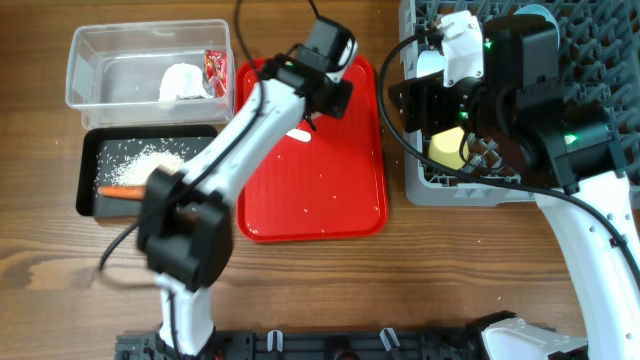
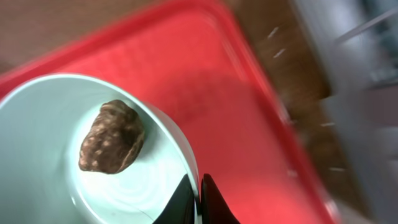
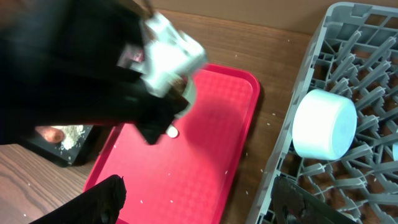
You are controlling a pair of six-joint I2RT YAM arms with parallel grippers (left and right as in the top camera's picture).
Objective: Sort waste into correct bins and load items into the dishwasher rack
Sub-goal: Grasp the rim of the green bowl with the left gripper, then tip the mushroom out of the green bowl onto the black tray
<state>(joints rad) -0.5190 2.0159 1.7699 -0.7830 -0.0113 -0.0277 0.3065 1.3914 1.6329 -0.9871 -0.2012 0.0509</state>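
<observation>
The brown food lump (image 2: 112, 137) lies in the mint-green bowl, so my left gripper should tip the lump out over the black tray (image 1: 155, 168) before the bowl meets the rack.
My left gripper (image 2: 198, 199) is shut on the rim of the mint-green bowl (image 2: 43, 137), one finger inside and one outside. The small brown food lump (image 2: 112, 137) lies in the bowl. The bowl is over the far end of the red tray (image 1: 310, 200), under my left wrist (image 1: 315, 100). My right gripper (image 3: 199, 205) is open and empty, spanning the gap between tray and grey rack (image 1: 470, 190). In the rack are an upturned pale-blue bowl (image 3: 323, 124), the yellow cup (image 1: 447, 150) and a pale-blue plate edge (image 1: 530, 12).
The clear tub (image 1: 100, 70) at far left holds the white napkin (image 1: 182, 82) and red wrapper (image 1: 215, 68). The black tray (image 1: 90, 170) in front of it holds rice (image 1: 150, 155) and the carrot (image 1: 122, 192). Rice grains and a small white piece (image 1: 300, 133) lie on the red tray.
</observation>
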